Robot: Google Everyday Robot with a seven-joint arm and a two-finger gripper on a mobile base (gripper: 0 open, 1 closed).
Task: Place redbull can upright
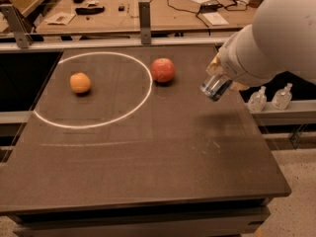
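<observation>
Next, my gripper swings low and turns the redbull can upright before it lowers the can to the dark table, because the redbull can's lower end slants in the air.
The redbull can, blue and silver, hangs tilted in the air above the right side of the dark table. Its lower end points down and to the left. My gripper is shut on the can's upper part and is mostly hidden under my large white arm, which reaches in from the upper right. The can does not touch the table; its shadow lies on the table below and to the right of it.
A red apple sits left of the can, just outside a white circle drawn on the table. An orange lies inside the circle. Two small clear bottles stand on a ledge beyond the table's right edge. A cluttered desk lies behind.
</observation>
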